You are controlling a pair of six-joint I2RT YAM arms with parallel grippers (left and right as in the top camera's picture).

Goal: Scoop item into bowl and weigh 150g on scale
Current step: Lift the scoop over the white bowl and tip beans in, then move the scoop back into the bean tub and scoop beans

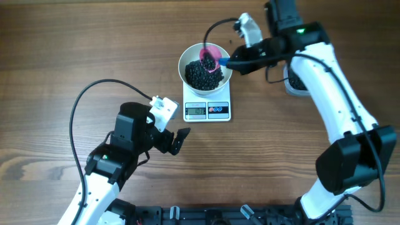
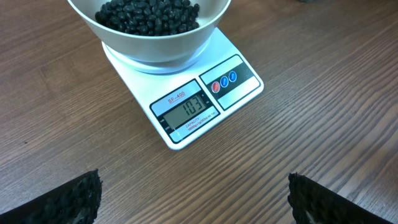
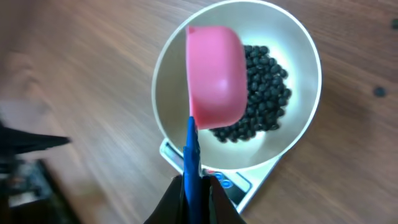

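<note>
I should carry the pink scoop back to the container (image 1: 297, 82) with my right gripper and bring more beads to the bowl, because the scale's display (image 1: 196, 111) is still well below 150g.
The white bowl (image 1: 187, 59) stands on the white scale (image 1: 207, 110) and holds a heap of the item (image 1: 200, 76), tiny black beads. My right gripper (image 1: 235, 61) is shut on the blue handle (image 3: 193, 155) of a pink scoop (image 3: 214, 74). The scoop hangs over the bowl (image 3: 298, 43) with its back turned to the wrist camera, and it covers part of the beads (image 3: 264, 93). My left gripper (image 2: 194, 196) stands open and empty over bare wood, in front of the scale (image 2: 186, 134). The scale's display (image 2: 186, 107) shows 103.
A container (image 1: 294, 82) with dark contents sits to the right of the scale, mostly hidden behind my right arm. One stray black bead (image 3: 379, 91) lies on the wood beside the bowl. A black cable (image 1: 87, 100) loops over the table on the left.
</note>
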